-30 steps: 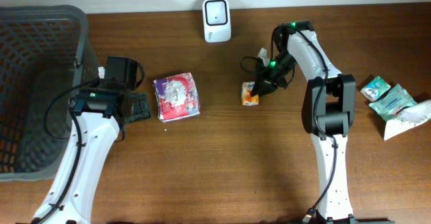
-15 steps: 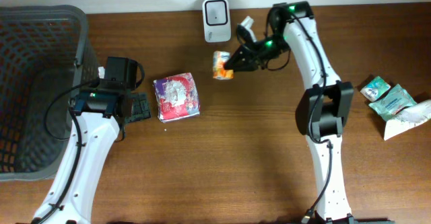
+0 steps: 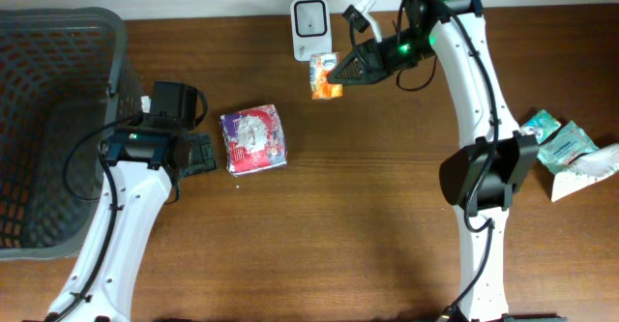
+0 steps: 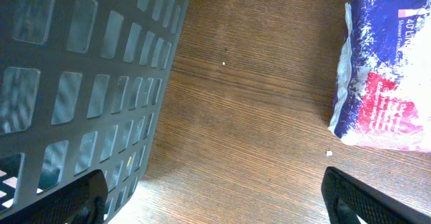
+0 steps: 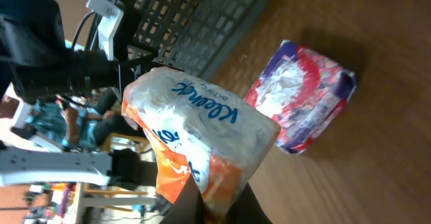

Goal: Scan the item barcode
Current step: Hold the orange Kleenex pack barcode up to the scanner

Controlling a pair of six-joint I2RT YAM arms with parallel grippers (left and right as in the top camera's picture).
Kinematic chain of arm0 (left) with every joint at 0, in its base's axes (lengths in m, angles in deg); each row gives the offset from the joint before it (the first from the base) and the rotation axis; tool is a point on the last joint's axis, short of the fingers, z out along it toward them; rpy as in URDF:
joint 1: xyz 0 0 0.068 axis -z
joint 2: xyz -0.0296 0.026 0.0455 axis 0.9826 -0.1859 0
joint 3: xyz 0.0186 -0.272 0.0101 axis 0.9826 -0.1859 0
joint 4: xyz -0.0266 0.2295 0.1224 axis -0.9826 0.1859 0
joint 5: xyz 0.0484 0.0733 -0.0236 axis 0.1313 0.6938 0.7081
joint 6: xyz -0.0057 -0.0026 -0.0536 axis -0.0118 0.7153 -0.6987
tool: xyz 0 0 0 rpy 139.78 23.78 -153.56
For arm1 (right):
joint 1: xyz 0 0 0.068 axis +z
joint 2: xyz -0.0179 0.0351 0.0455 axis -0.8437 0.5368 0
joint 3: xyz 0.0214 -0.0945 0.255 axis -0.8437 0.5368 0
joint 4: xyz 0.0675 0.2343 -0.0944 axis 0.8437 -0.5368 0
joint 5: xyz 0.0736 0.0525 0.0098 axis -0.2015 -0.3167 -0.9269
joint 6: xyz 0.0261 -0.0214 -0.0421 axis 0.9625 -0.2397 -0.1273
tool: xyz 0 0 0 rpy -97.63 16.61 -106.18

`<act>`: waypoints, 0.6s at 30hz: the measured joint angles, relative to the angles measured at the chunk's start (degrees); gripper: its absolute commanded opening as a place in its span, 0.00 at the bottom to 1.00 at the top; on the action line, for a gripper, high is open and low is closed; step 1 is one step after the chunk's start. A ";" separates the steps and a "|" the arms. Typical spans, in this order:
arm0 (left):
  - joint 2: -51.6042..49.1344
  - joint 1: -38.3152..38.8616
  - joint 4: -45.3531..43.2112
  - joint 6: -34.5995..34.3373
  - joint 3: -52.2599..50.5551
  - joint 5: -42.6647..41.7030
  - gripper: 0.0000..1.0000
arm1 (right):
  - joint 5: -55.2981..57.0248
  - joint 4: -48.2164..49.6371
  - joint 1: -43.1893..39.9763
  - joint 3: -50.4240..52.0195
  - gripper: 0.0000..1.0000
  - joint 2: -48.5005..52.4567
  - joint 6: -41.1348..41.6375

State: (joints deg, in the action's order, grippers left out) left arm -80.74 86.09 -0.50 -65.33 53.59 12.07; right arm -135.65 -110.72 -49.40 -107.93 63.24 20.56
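Observation:
The tissue pack's far side (image 3: pixel 325 75) is pointing past the scanner toward the basket, so the robot's right gripper should pull back, turn the pack and show it to the scanner's window (image 3: pixel 311 18).
My right gripper (image 3: pixel 338 70) is shut on a small orange-and-white Kleenex tissue pack (image 3: pixel 324 75), held in the air just below the white barcode scanner (image 3: pixel 311 28) at the back of the table. In the right wrist view the tissue pack (image 5: pixel 195 133) fills the middle, pinched at its lower end between the dark fingers (image 5: pixel 185 207). My left gripper (image 3: pixel 198 154) stands open low over the table between the basket and a purple-and-red pack (image 3: pixel 253 139). In the left wrist view its fingertips (image 4: pixel 363 200) sit wide apart with bare wood between them.
A dark grey mesh basket (image 3: pixel 53 119) fills the left side, its wall (image 4: pixel 87 83) close beside my left gripper. Green and white packets (image 3: pixel 561 148) lie at the right edge. The purple-and-red pack (image 4: pixel 387 66) lies to the right of my left fingers.
My right arm lifted the tissue pack from the table's middle and carried it back and left, up to the scanner. The left arm has not moved.

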 measured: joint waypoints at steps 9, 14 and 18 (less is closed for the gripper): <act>0.00 0.00 0.00 0.02 0.02 0.00 0.99 | -0.39 0.00 -6.45 0.00 0.04 0.00 -1.14; 0.00 0.00 0.00 0.02 0.02 0.00 0.99 | -0.39 0.00 -4.37 1.49 0.04 0.00 -1.14; 0.00 0.00 0.00 0.02 0.00 0.00 0.99 | -0.42 0.00 -2.75 1.57 0.04 0.00 -1.05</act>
State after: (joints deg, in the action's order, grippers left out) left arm -80.74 86.09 -0.50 -65.31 53.59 12.07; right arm -136.06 -110.72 -52.15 -106.36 63.24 19.51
